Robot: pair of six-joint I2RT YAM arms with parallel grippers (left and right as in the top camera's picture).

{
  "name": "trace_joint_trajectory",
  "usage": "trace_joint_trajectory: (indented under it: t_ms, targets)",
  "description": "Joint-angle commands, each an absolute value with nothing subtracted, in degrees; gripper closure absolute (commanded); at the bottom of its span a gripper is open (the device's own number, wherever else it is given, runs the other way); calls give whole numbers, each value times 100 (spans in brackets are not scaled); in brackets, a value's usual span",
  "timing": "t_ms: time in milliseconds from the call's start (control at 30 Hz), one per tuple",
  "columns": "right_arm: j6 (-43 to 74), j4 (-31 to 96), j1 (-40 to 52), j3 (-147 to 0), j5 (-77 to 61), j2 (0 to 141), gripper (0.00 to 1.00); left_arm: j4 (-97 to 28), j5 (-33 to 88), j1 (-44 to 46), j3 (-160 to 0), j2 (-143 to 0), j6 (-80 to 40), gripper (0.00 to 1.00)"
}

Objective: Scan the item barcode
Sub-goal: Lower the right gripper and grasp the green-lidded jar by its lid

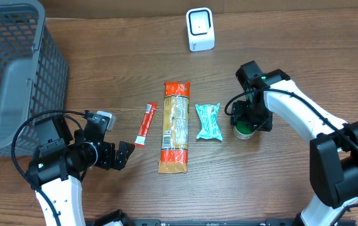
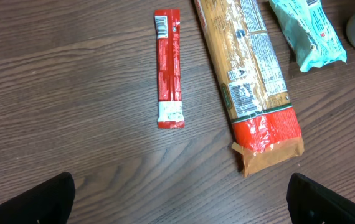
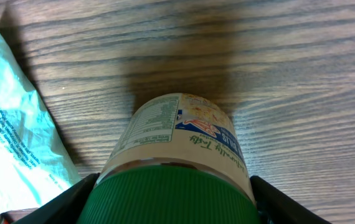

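Observation:
The jar's label shows small print and a logo toward the scanner, so next my right gripper regrips the lid and turns the jar to find its barcode.
A jar with a green ribbed lid and a printed label stands upright on the wood table, seen also as the jar from overhead. My right gripper reaches down over it, its black fingers pressed against both sides of the lid; overhead the right gripper covers most of the jar. The white barcode scanner stands at the back of the table. My left gripper hovers wide open and empty near the front left, short of a red stick packet.
A long pasta package and a teal packet lie between the red stick packet and the jar. A grey mesh basket fills the back left corner.

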State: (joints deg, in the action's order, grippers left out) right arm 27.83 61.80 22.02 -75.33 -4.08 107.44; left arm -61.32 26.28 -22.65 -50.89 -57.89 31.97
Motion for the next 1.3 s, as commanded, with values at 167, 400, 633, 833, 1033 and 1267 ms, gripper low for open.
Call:
trace_joint_trajectory:
  t_ms: [167,400,633,833,1033,1267]
  targets:
    - [4689,6123,2217,-7505,-620,10753,35,-6125,2635,-2311,-5168,-5813,3304,1]
    - [4950,6001,2217,-7505,-735,10753,10,-6125,2635,-2311,-5168,-5813,3304,0]
    - [4224,6082,2220,-7494,-720,10753,5,-6125,2635,-2311,-5168,-5813,3304,0]
    - [3999,6110,2357,-7494,-714,10753,7,-6125,2635,-2311,-5168,-5813,3306,0]
    - [3726,6112,2558,-7476,-279,10753,7,-6128,2635,-2311,-5168,-5813,3304,0]
    - [3662,5977,2630,-7325,537,10753,7,-6125,2635,-2311,-5168,-5813,3304,0]
